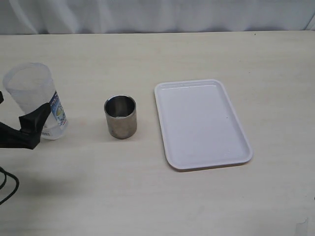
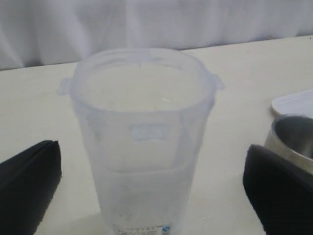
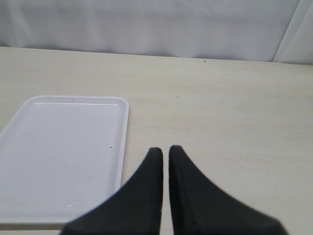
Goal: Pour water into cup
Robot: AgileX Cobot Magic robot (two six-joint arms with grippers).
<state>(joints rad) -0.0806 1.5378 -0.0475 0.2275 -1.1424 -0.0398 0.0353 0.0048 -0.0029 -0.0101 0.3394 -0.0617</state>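
Note:
My gripper will tip the deep plastic container (image 1: 38,98) past level when it pours, with the container's base above its rim, because the water (image 2: 145,172) at the bottom can only all run out when the base is higher than the rim.
The steel cup (image 1: 120,117) stands upright on the table, left of centre; its rim (image 2: 293,134) shows at the edge of the left wrist view. A translucent plastic container (image 1: 35,98) with a blue label stands at the far left. Water (image 2: 146,196) fills its lower part as a faint level line. My left gripper (image 2: 154,183) is open, with one black finger (image 2: 29,188) on each side of the container and a gap at both. A finger (image 1: 34,124) shows in front of the container in the exterior view. My right gripper (image 3: 165,152) is shut on nothing above bare table.
A white rectangular tray (image 1: 202,123) lies flat to the right of the cup, with nothing on it; its near corner (image 3: 58,156) sits beside my right gripper. A white curtain (image 1: 157,14) runs along the table's far edge.

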